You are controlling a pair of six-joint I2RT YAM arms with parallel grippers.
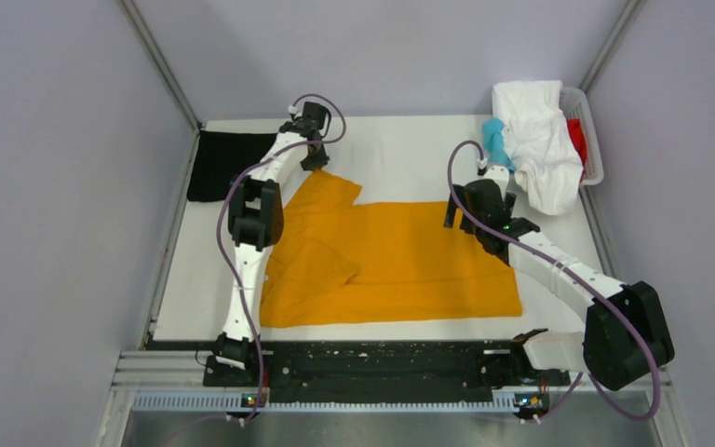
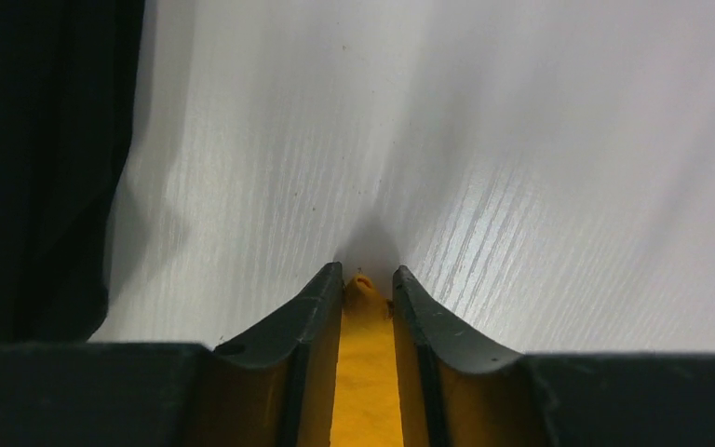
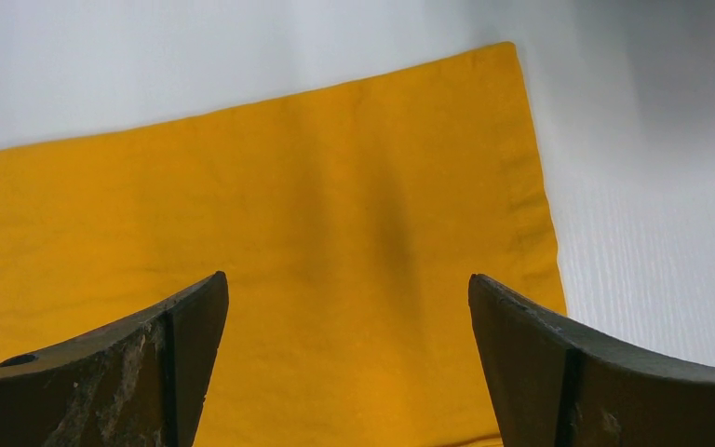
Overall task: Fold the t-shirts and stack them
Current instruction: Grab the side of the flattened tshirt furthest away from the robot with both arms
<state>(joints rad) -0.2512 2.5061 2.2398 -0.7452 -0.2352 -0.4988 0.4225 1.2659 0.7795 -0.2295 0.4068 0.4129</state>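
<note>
The t-shirt's far corner (image 3: 505, 63) near the basket lies loose while my left gripper holds the mustard-orange t-shirt's sleeve tip (image 1: 318, 175). My right gripper should pinch that corner before the folding starts.
The mustard-orange t-shirt (image 1: 400, 261) lies spread on the white table, its left part rumpled. My left gripper (image 1: 316, 160) is shut on the tip of the shirt's far-left sleeve; orange cloth (image 2: 366, 372) shows pinched between the fingers. My right gripper (image 1: 458, 210) is open above the shirt's far right corner (image 3: 354, 223), nothing between its fingers. A folded black t-shirt (image 1: 225, 164) lies at the far left and also shows in the left wrist view (image 2: 37, 158). White (image 1: 542, 140), teal (image 1: 494, 140) and red (image 1: 577, 140) shirts sit heaped in a basket.
The white basket (image 1: 592, 140) stands at the far right corner by the wall. Grey walls close in left, right and behind. Bare white table (image 1: 400, 154) lies beyond the orange shirt. A black rail (image 1: 372, 363) runs along the near edge.
</note>
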